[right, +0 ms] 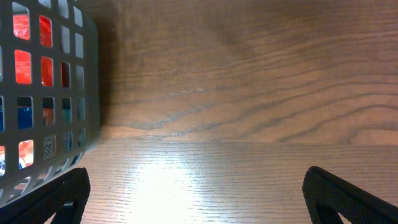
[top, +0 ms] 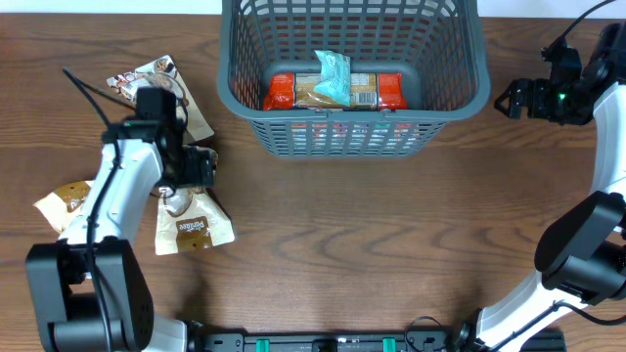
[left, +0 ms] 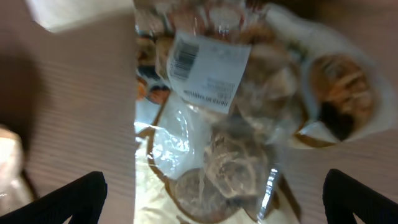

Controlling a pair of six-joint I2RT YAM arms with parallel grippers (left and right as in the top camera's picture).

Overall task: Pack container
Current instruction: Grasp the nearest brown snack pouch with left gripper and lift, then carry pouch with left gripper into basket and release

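Note:
The remaining packets (top: 162, 84) are across the basket from the robot's right gripper, so the left gripper should pick up the brown snack packet (top: 193, 220) below it and put it into the basket.
The dark grey-blue basket (top: 452, 73) stands at the back middle and holds a red and tan packet (top: 377, 91) with a teal packet (top: 334, 74) on top. Its slotted wall shows in the right wrist view (right: 43, 93). My left gripper (top: 191, 168) is open, hovering over snack packets on the left. In the left wrist view its fingers (left: 214, 199) straddle a brown and cream snack packet (left: 230, 149) with a clear window and a white barcode label. My right gripper (top: 509, 100) is open and empty just right of the basket, over bare table (right: 199, 193).
On the left lie a cream packet (top: 195, 229), a packet behind the left arm (top: 147, 80) and a small packet (top: 64, 201) near the left edge. A black cable (top: 83, 83) runs over the left packets.

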